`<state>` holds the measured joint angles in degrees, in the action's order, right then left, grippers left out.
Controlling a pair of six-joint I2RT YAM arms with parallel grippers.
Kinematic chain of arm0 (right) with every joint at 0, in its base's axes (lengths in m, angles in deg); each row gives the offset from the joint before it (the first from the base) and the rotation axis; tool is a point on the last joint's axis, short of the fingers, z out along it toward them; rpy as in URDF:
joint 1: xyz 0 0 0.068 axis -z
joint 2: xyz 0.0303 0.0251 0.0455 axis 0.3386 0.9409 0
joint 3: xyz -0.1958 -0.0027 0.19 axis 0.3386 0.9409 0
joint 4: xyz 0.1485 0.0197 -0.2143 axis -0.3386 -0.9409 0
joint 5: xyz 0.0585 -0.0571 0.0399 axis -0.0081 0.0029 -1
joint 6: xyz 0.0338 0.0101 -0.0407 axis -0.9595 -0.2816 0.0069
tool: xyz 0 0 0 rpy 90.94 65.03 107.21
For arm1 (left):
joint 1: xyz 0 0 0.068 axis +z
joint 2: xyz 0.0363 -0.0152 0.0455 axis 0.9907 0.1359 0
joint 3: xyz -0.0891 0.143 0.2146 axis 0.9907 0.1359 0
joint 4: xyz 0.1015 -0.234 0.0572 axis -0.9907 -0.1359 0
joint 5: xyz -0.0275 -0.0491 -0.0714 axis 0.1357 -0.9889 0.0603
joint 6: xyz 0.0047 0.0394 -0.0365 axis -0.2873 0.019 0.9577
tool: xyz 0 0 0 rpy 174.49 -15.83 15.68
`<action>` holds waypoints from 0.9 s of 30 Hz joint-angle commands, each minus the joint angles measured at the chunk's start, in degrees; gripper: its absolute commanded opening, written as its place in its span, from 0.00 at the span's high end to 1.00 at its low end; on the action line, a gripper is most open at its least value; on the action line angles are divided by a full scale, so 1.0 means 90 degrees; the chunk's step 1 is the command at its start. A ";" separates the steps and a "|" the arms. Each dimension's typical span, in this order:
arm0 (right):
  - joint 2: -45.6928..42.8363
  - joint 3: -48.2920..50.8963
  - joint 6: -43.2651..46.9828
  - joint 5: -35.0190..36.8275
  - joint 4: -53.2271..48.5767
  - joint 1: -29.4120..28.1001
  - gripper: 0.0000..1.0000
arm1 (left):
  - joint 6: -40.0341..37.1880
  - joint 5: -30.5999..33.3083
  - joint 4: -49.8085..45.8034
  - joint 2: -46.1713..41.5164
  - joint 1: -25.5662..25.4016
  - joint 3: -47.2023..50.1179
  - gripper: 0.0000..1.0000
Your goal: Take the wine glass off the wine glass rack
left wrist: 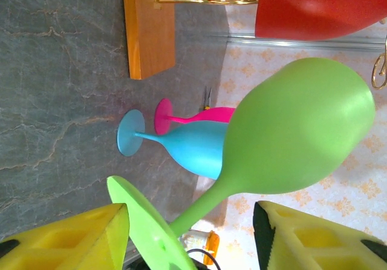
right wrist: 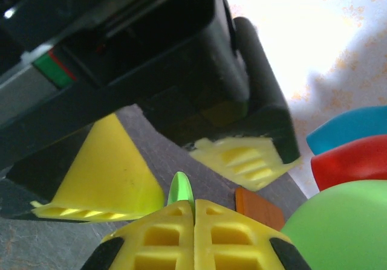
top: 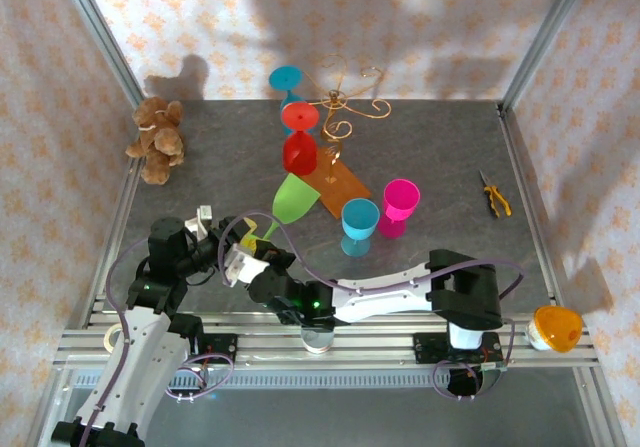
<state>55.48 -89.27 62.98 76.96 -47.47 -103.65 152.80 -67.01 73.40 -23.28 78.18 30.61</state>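
Note:
I should take the foot's rim point(left wrist: 175, 255) with my left gripper before my right gripper moves to the bowl, because the green glass point(left wrist: 296, 131) is tilting with my right gripper on its foot.
A green wine glass point(top: 295, 199) is tilted off the table in front of the wine glass rack point(top: 345, 105), a gold wire stand on a brown wooden base point(left wrist: 148, 28). My right gripper point(right wrist: 193, 212) is shut on the rim of the glass's foot point(right wrist: 180, 190). My left gripper point(left wrist: 190, 237) is open; the foot point(left wrist: 145, 228) and stem point(left wrist: 208, 200) lie between its yellow fingers point(left wrist: 66, 240), and a gap remains on the stem's right side. A red glass point(top: 299, 152) and a teal one point(top: 285, 77) are at the rack.
A blue glass point(top: 359, 222) and a pink glass point(top: 398, 205) stand upright right of the rack base. A teddy bear point(top: 156, 139) sits at the far left, pliers point(top: 494, 195) at the right. An orange lamp with a white base is by the right rail.

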 commanded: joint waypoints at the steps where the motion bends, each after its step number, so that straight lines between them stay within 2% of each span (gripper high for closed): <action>1: 0.0110 -0.0282 0.0031 0.0246 0.0464 -0.0038 1.00 | 0.0071 -0.0123 0.0294 -0.0056 0.0024 0.0085 0.49; 16: -0.0073 -0.0302 -0.0184 0.0029 0.0398 -0.0038 1.00 | 0.0062 0.0005 0.0324 -0.0125 0.0018 0.0297 0.67; 27: -0.0193 -0.0371 -0.0203 -0.0174 0.0444 -0.0038 1.00 | 0.0087 0.0069 0.0500 -0.0046 0.0016 0.0345 0.75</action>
<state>56.02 -89.75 62.85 76.70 -46.16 -103.65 154.09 -66.77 76.35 -23.87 78.18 32.73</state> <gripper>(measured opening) 0.049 0.254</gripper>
